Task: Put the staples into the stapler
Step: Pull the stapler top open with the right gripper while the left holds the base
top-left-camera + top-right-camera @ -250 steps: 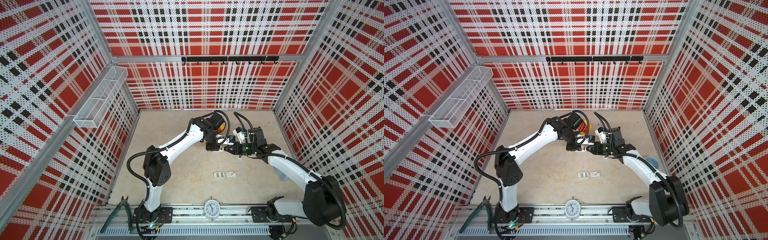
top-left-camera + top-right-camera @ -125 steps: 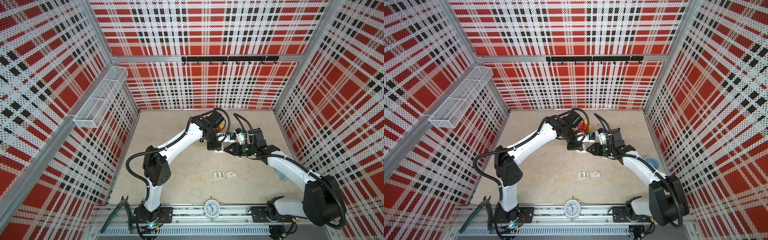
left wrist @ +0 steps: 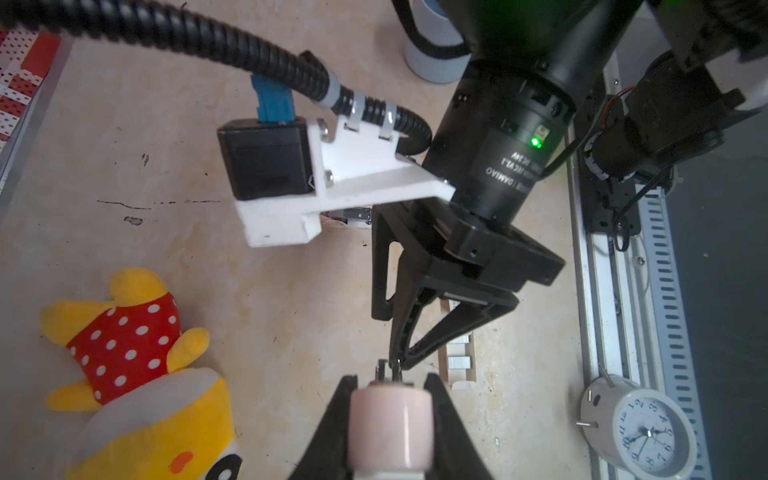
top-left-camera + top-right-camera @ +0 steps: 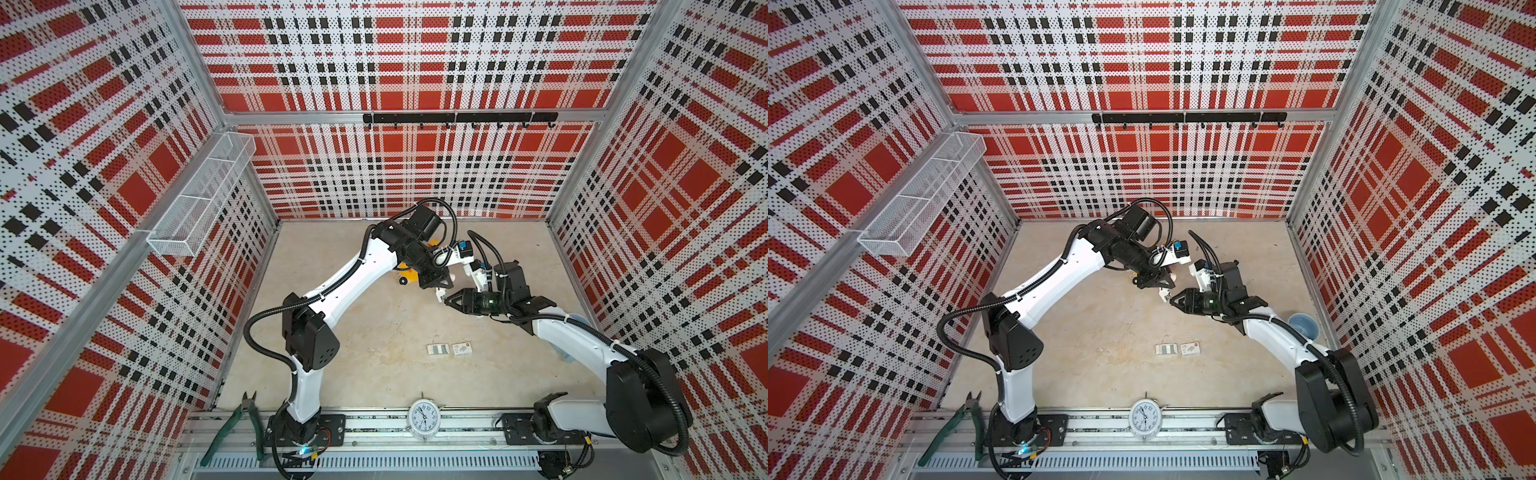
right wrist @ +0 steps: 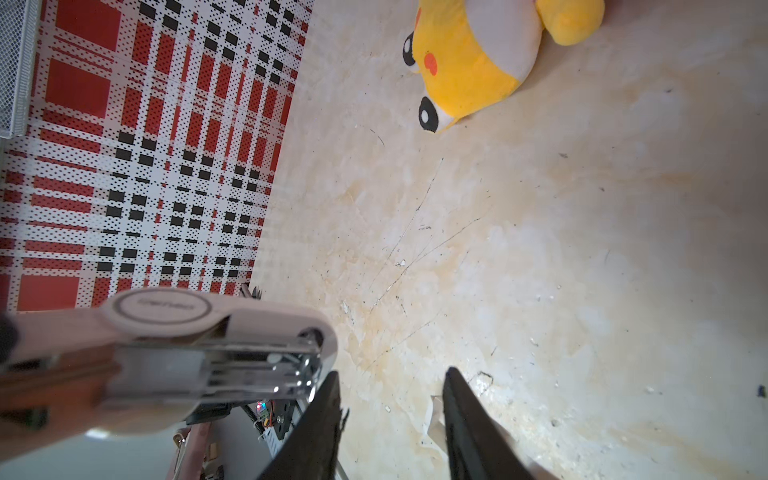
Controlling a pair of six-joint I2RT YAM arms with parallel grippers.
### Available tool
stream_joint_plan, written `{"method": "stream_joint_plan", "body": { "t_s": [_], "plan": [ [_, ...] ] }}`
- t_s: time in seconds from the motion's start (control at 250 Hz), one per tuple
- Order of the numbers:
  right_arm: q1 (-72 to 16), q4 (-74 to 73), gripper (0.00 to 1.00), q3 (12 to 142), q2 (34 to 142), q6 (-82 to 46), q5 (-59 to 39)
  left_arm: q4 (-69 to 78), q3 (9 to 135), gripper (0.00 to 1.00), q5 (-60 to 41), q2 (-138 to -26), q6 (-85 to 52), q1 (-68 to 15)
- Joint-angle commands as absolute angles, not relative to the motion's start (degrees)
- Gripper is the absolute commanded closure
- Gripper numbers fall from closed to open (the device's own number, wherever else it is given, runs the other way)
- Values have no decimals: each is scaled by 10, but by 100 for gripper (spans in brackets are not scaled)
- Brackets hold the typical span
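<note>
Next, my right gripper takes the stapler's loose end (image 4: 441, 295) and puts the stapler down before getting the staples, because my left gripper is holding the open stapler (image 5: 248, 364) in midair.
My left gripper (image 3: 390, 379) is shut on a pale pink stapler (image 3: 388, 428), held above the floor in both top views (image 4: 439, 296) (image 4: 1163, 295). The right wrist view shows the stapler (image 5: 166, 316) with its metal magazine exposed beside one finger. My right gripper (image 5: 390, 372) is open with only bare floor between its fingers. Its tips (image 4: 445, 300) (image 4: 1172, 300) almost touch the stapler's end. The staples (image 4: 438, 349) (image 4: 1166, 349) lie as silvery strips in a small tray on the floor, also seen in the left wrist view (image 3: 459, 362).
A small white box (image 4: 462, 348) lies beside the staples tray. A yellow plush toy (image 4: 409, 274) (image 3: 137, 374) lies behind the left arm. A blue cup (image 4: 1304, 326) stands by the right wall. An alarm clock (image 4: 423, 417) and green pliers (image 4: 241, 428) are at the front rail.
My right gripper has barely moved. The left gripper with the stapler has risen.
</note>
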State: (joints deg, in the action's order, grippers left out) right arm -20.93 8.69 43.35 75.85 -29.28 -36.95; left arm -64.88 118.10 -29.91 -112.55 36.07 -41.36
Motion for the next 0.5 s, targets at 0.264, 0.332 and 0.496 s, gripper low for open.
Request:
{"method": "stream_joint_plan", "body": {
  "t_s": [0.264,0.332,0.496],
  "plan": [
    [-209,122,40,377,575,-193,-358,-635,1191,90,-421,-1123,308,-369],
    [-208,117,37,383,549,-180,-361,-637,1189,90,-425,-1119,308,-372],
    [-208,110,35,414,556,-152,-412,-648,1187,90,-467,-1118,297,-379]
  ]
}}
